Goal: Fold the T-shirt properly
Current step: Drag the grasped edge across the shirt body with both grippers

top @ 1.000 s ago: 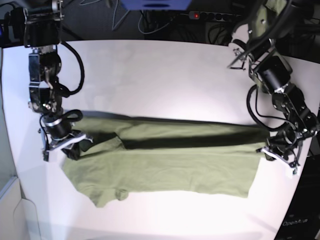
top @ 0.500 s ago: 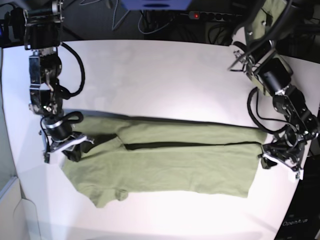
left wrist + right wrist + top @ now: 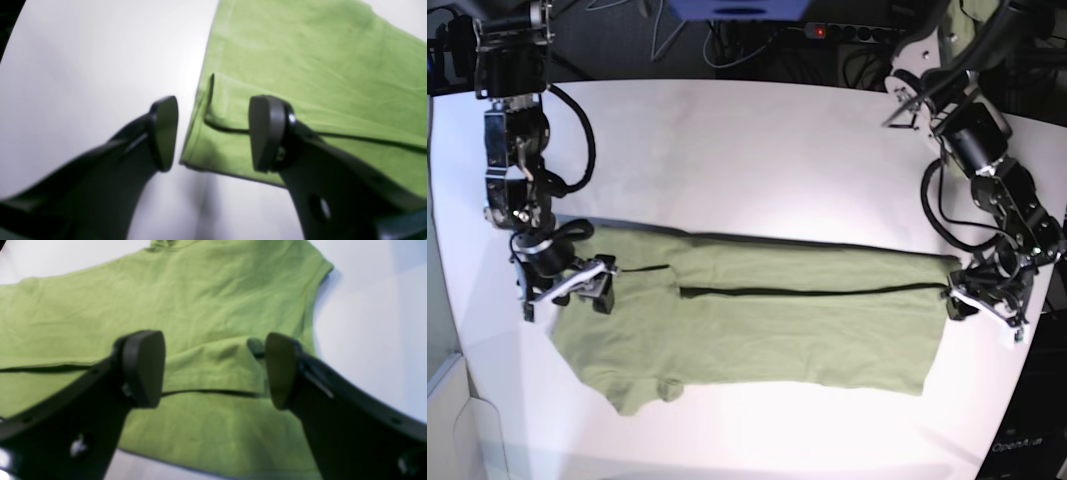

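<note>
I expect the olive-green T-shirt to slide as one piece, still folded, when I pull it, because both layers lie flat together along the thin dark line.
The olive-green T-shirt lies flat on the white table, folded lengthwise, with its near half laid over the far half along a thin dark line. My right gripper is open over the sleeve end. In the right wrist view, the gripper straddles the folded sleeve edge of the T-shirt without holding it. My left gripper is open at the hem end. In the left wrist view, the gripper has the corner of the T-shirt between its fingers, not pinched.
The table's right edge runs just beside my left gripper. Cables and a power strip with a red light lie behind the far edge. A white ledge sits at the bottom left.
The lifted near layer of the shirt has come down flat onto the far half. Both grippers have opened and let go of the cloth.
</note>
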You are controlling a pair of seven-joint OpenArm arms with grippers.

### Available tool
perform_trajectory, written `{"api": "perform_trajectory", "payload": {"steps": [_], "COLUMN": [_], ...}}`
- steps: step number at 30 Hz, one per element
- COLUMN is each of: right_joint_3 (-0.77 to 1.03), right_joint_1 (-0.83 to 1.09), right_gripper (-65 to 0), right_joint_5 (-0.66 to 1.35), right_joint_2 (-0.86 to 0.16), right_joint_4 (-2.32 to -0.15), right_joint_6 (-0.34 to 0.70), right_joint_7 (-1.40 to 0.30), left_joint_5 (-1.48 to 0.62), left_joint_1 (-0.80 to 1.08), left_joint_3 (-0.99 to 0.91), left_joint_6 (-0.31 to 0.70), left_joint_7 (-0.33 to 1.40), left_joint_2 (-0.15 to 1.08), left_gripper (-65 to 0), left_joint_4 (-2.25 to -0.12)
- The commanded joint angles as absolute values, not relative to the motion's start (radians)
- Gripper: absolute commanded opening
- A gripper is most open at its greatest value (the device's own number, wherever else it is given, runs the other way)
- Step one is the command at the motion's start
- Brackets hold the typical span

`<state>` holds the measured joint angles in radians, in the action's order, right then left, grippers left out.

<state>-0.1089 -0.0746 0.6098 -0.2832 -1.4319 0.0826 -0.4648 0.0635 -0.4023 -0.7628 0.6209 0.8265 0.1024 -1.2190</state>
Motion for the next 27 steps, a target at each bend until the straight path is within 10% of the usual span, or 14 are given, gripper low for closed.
{"api": "perform_trajectory", "payload": {"steps": [1, 16, 22, 27], "right_joint_3": [-0.105, -0.275, -0.280, -0.280], "right_joint_1": [-0.101, -0.466, -0.364, -0.305], "right_gripper": [-19.0, -20.3, -54.0, -64.6], "right_joint_5": [0.613, 0.616, 0.615, 0.615], "right_joint_2": [-0.303, -0.403, -0.372, -0.357], "right_joint_4": [-1.448, -1.119, -1.110, -1.107], "right_joint_6": [0.101, 0.194, 0.193, 0.193], "right_joint_7": [-0.452, -0.567, -0.487, -0.452], "left_joint_5": [0.050, 0.061, 0.061, 0.061], "left_joint_1": [-0.433, -0.591, -0.567, -0.539], "left_joint_3": [-0.760, -0.533, -0.512, -0.512], "left_joint_6": [0.621, 0.616, 0.616, 0.616], "left_joint_7": [0.805, 0.727, 0.618, 0.544], "left_joint_2": [0.119, 0.160, 0.130, 0.137], "left_gripper": [-32.8, -32.8, -35.5, -59.9], "left_joint_4": [-1.233, -1.026, -0.868, -0.760]}}
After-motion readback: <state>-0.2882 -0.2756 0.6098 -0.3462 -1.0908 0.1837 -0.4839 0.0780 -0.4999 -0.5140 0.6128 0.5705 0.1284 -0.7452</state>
